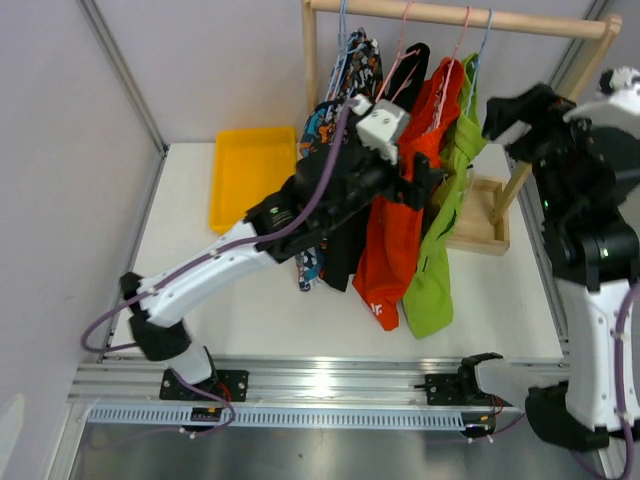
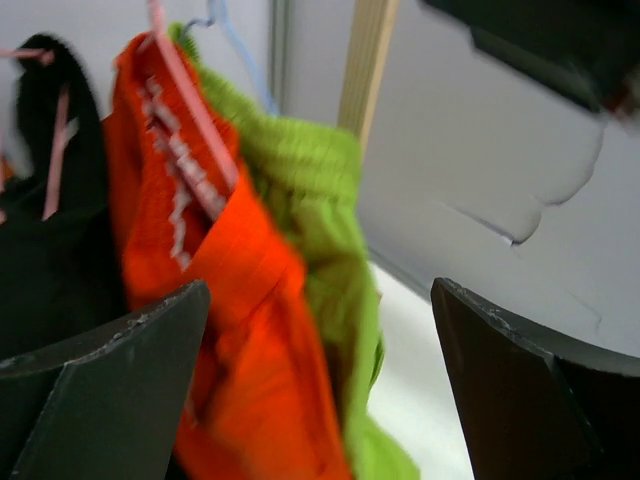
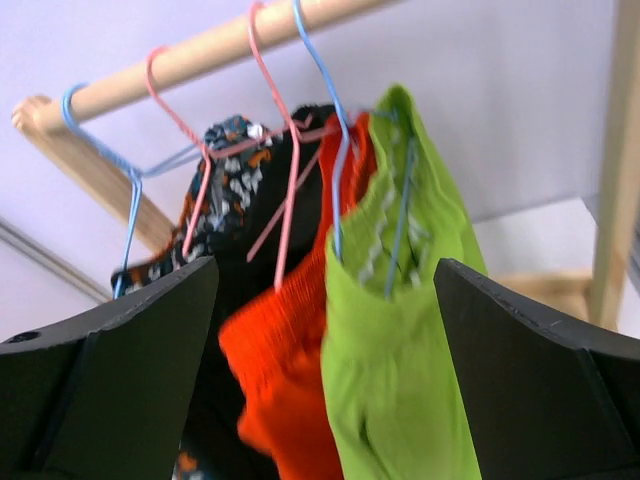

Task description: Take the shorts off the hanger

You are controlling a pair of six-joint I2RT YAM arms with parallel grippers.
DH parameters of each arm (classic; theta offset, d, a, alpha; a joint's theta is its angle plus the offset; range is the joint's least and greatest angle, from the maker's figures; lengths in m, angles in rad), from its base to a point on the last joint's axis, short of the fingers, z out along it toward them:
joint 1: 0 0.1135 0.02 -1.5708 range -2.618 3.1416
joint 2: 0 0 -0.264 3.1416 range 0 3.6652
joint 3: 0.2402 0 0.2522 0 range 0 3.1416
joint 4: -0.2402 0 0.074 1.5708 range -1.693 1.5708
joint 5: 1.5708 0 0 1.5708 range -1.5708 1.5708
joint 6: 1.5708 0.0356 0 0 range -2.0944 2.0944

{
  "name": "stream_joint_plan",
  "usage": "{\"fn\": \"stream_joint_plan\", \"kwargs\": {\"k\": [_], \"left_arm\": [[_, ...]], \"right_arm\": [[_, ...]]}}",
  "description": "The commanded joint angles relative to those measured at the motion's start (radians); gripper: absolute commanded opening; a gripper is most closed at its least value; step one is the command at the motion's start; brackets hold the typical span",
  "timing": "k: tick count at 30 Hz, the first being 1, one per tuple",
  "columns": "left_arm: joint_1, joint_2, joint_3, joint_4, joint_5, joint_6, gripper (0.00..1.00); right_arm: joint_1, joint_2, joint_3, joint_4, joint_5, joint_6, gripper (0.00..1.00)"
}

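Note:
I expect the green shorts to slip off the blue hanger when I pull them down, because the blue hanger's arms are inside the green shorts (image 1: 430, 285)' open waistband (image 3: 392, 225).
Four pairs of shorts hang on wire hangers from a wooden rod (image 1: 460, 15). From left there is a blotch-patterned pair (image 1: 355, 65), a black pair (image 1: 340, 262), an orange-red pair (image 1: 390, 250) and a lime green pair (image 1: 435, 285). My left gripper (image 1: 428, 185) is open against the orange-red pair. In the left wrist view (image 2: 320, 290) the orange-red shorts (image 2: 240, 330) and the green shorts (image 2: 320, 190) lie between its fingers. My right gripper (image 1: 497, 118) is open, just right of the green pair's top. The right wrist view (image 3: 325, 265) faces the green shorts (image 3: 400, 340) and their blue hanger (image 3: 335, 120).
The rack stands on a shallow wooden base (image 1: 482, 228) with an upright post (image 1: 520, 170) on the right. A yellow tray (image 1: 250, 170) lies at the back left of the white table (image 1: 220, 300). Grey walls close in the left side and the back.

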Motion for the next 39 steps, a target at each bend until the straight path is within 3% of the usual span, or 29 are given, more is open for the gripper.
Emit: {"fn": "stream_joint_plan", "kwargs": {"k": [1, 6, 14, 21, 26, 31, 39], "left_arm": [[-0.003, -0.198, -0.176, 0.089, -0.078, 0.019, 0.99], [-0.003, -0.381, -0.424, 0.130, -0.114, 0.019, 1.00], [-0.003, -0.549, -0.642, 0.155, -0.128, -0.007, 0.99], [-0.001, -0.615, -0.722, 0.156, -0.131, -0.008, 0.99], [-0.001, -0.642, -0.765, 0.163, -0.137, -0.010, 0.99], [-0.001, -0.646, -0.776, 0.166, -0.137, -0.021, 1.00], [-0.001, -0.645, -0.785, 0.175, -0.137, -0.028, 0.99]], "right_arm": [[0.004, 0.162, 0.143, 0.023, -0.009, -0.038, 0.98], [-0.007, 0.355, 0.252, 0.074, -0.017, -0.023, 0.96], [-0.010, 0.522, 0.393, 0.049, 0.072, -0.027, 0.91], [0.017, 0.500, 0.340, 0.069, 0.193, -0.039, 0.88], [0.022, 0.419, 0.268, 0.080, 0.164, -0.015, 0.97], [0.030, 0.326, 0.153, 0.164, 0.198, -0.038, 0.99], [0.017, 0.375, 0.156, 0.137, 0.176, -0.032, 0.99]]}}
